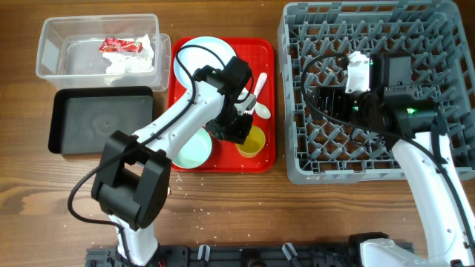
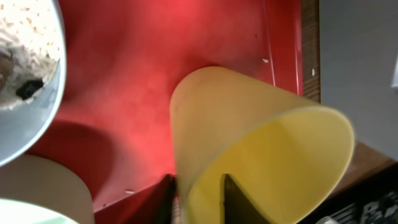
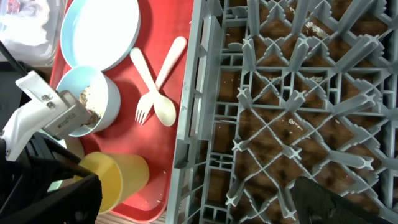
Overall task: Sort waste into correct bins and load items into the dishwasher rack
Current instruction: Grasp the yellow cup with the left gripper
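Note:
The yellow cup's rim is in my left gripper and the rack is under my right gripper, so next my right gripper takes the cup and loads it upside down.
My left gripper is shut on the rim of the small yellow cup, one finger inside and one outside. The cup tilts over the red tray's front right corner; it also shows in the right wrist view. A pale blue bowl with crumbly food scraps sits beside it, its edge in the left wrist view. The pale blue plate, white fork, spoon and a mint bowl lie on the tray. My right gripper is open and empty over the grey dishwasher rack.
The clear tub at back left holds the red-and-white wrapper and white tissue. The black tray sits in front of it. The flat red tray lies between the bins and the rack. Crumbs dot the table in front.

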`<action>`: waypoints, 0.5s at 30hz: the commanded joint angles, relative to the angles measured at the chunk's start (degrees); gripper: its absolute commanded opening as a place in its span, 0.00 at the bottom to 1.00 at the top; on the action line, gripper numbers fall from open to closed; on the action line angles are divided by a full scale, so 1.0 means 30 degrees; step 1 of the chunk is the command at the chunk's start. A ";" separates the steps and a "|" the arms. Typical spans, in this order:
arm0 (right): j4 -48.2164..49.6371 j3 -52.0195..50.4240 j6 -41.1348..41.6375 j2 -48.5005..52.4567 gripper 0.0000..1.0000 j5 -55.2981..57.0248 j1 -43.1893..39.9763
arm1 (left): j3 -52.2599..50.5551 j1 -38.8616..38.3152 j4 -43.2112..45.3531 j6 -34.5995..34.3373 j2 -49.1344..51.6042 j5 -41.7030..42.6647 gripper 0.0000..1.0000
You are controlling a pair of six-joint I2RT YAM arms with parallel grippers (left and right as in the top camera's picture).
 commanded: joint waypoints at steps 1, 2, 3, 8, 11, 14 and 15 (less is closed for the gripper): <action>-0.0015 0.0233 0.0277 0.0189 1.00 0.0138 0.0080 | -0.0138 -0.0029 0.0262 0.0131 0.0000 0.0248 0.19; -0.0015 0.0233 0.0277 0.0189 1.00 0.0138 0.0080 | -0.0160 -0.0029 0.0350 0.0131 0.0000 0.0248 0.17; -0.0015 0.0233 0.0277 0.0189 1.00 0.0131 0.0080 | -0.0197 -0.0029 0.0554 0.0131 0.0000 0.0255 0.13; -0.0015 0.0233 0.0495 0.0189 1.00 -0.0029 0.0080 | -0.0204 -0.0007 0.1399 -0.0925 0.0000 0.0270 0.04; 0.0058 0.0233 0.0750 0.0189 1.00 -0.1829 0.0080 | -0.0168 0.0627 0.1763 -0.1005 -0.0240 0.2171 0.04; 0.0707 0.0233 0.0714 0.0189 1.00 -0.5435 0.0080 | -0.0168 0.2725 0.2142 -0.0845 -0.0852 0.7402 0.04; 0.1093 0.0233 0.0714 0.0226 1.00 -0.6812 0.0080 | -0.0168 0.3570 0.2390 -0.0772 -0.0940 0.9602 0.04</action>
